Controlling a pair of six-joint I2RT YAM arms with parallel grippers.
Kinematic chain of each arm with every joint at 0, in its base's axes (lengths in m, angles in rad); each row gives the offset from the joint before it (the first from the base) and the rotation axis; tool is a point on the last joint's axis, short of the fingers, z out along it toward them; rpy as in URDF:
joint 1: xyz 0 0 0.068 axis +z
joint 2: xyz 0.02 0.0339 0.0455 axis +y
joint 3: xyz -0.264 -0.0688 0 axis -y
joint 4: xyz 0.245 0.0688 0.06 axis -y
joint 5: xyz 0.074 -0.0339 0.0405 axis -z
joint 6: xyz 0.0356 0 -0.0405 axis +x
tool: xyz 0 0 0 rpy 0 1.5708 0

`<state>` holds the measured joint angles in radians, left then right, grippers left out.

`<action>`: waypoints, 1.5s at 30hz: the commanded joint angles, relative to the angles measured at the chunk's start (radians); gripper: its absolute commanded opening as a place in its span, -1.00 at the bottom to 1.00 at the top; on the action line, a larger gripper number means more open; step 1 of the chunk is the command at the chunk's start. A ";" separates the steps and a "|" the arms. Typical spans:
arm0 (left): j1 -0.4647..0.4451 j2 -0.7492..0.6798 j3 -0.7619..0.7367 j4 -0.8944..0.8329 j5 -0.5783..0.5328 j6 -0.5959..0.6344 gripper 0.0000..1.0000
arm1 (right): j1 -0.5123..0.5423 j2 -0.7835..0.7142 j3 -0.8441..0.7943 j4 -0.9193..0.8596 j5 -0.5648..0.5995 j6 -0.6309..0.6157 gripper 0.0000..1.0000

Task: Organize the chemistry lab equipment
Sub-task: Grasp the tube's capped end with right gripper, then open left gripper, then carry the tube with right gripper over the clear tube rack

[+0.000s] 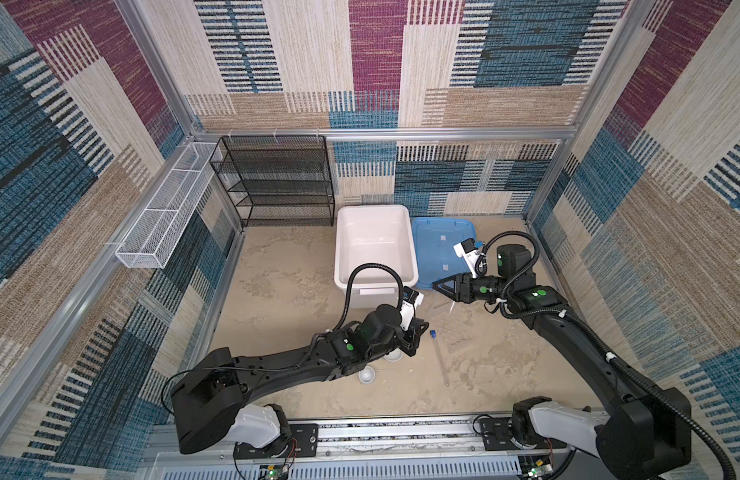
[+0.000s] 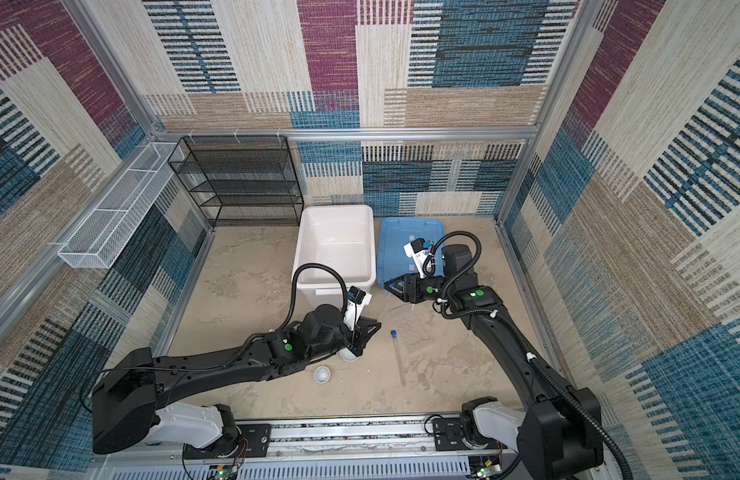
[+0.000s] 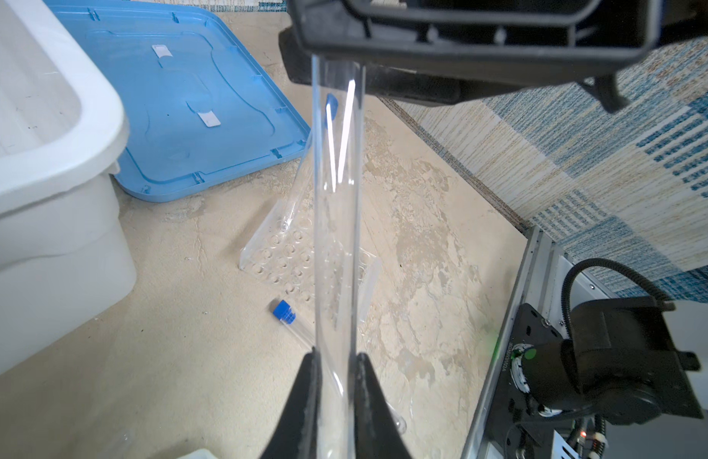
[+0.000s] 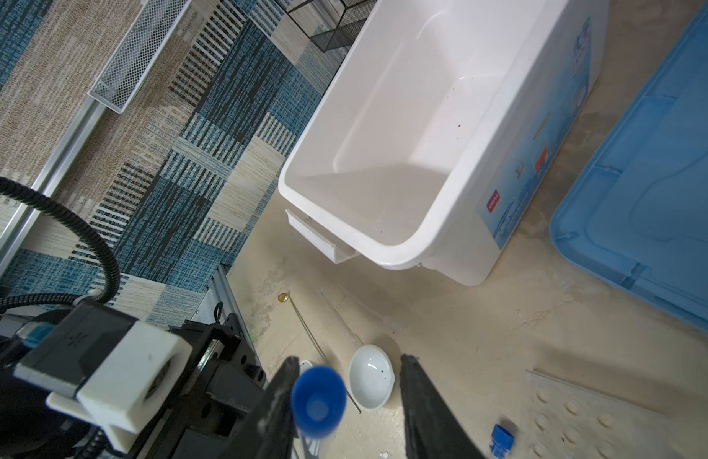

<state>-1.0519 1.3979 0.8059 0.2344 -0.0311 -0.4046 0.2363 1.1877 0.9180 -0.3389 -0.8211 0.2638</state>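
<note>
The robot's left gripper has the tube by the lower end [image 3: 335, 336] that has to go into the rack, so the robot's right gripper should grip the tube by its blue cap [image 4: 319, 400].
My left gripper [image 3: 336, 357] is shut on a long clear tube [image 3: 336, 238], which rises to my right gripper [image 4: 349, 359]. That tube's blue cap [image 4: 318, 401] sits between the right jaws, against one finger, with a gap to the other; the right gripper is open. In both top views the grippers [image 1: 418, 336] [image 1: 435, 286] meet near the bin's front corner. A second blue-capped tube [image 1: 440, 357] lies on the table. A third tube [image 3: 294, 198] leans in the clear rack [image 3: 277, 262]. Two white bowls [image 4: 371, 377] [image 1: 367, 375], a brass-tipped rod [image 4: 304, 322] and a thin pipette [image 4: 344, 322] lie near the left arm.
The big white bin [image 1: 339, 249] stands open at mid-table, with its blue lid [image 1: 435, 249] flat beside it. A black mesh shelf [image 1: 277, 183] stands at the back left. A white mesh basket [image 1: 164, 216] hangs on the left wall.
</note>
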 commanded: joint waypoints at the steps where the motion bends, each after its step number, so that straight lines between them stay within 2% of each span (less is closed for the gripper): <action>1: 0.000 0.006 0.013 -0.001 -0.026 0.028 -0.70 | 0.000 0.006 -0.015 0.048 -0.049 0.022 -0.30; 10: 0.001 0.030 0.016 0.009 -0.027 0.023 -0.69 | 0.001 -0.013 -0.048 0.053 -0.067 0.025 -0.65; 14: 0.000 0.045 0.019 0.017 -0.033 0.019 -0.67 | 0.001 -0.012 -0.056 0.058 -0.065 0.023 -0.70; 16: 0.001 0.052 0.020 0.019 -0.027 0.020 -0.58 | 0.000 -0.013 -0.059 0.064 -0.064 0.026 -0.71; 17: 0.001 0.055 0.022 0.017 -0.023 0.018 -0.47 | 0.001 -0.013 -0.060 0.068 -0.064 0.028 -0.71; 18: 0.001 0.057 0.024 0.016 -0.010 0.022 -0.14 | 0.001 -0.016 -0.060 0.070 -0.062 0.026 -0.70; 20: 0.001 0.057 0.028 0.017 0.016 0.030 0.75 | 0.001 -0.021 -0.060 0.070 -0.047 0.022 -0.70; 21: 0.001 0.056 0.027 0.023 0.024 0.021 0.99 | 0.001 -0.024 -0.059 0.065 -0.034 0.016 -0.70; 25: 0.000 0.044 0.027 0.061 0.054 -0.047 0.98 | 0.002 -0.056 -0.062 0.052 0.071 -0.014 -0.71; 30: 0.001 0.056 0.063 0.059 0.114 -0.122 0.99 | 0.023 -0.173 -0.108 0.078 0.295 -0.060 -0.70; 37: 0.000 0.111 0.116 0.024 0.164 -0.099 0.98 | 0.090 -0.309 -0.194 0.119 0.601 -0.086 -0.73; 45: 0.001 0.187 0.170 -0.018 0.172 -0.092 0.98 | 0.171 -0.374 -0.295 0.186 0.863 -0.046 -0.75</action>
<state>-1.0519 1.5677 0.9565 0.2375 0.1276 -0.4969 0.3901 0.8223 0.6350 -0.2279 -0.1123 0.1917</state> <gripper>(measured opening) 0.993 0.182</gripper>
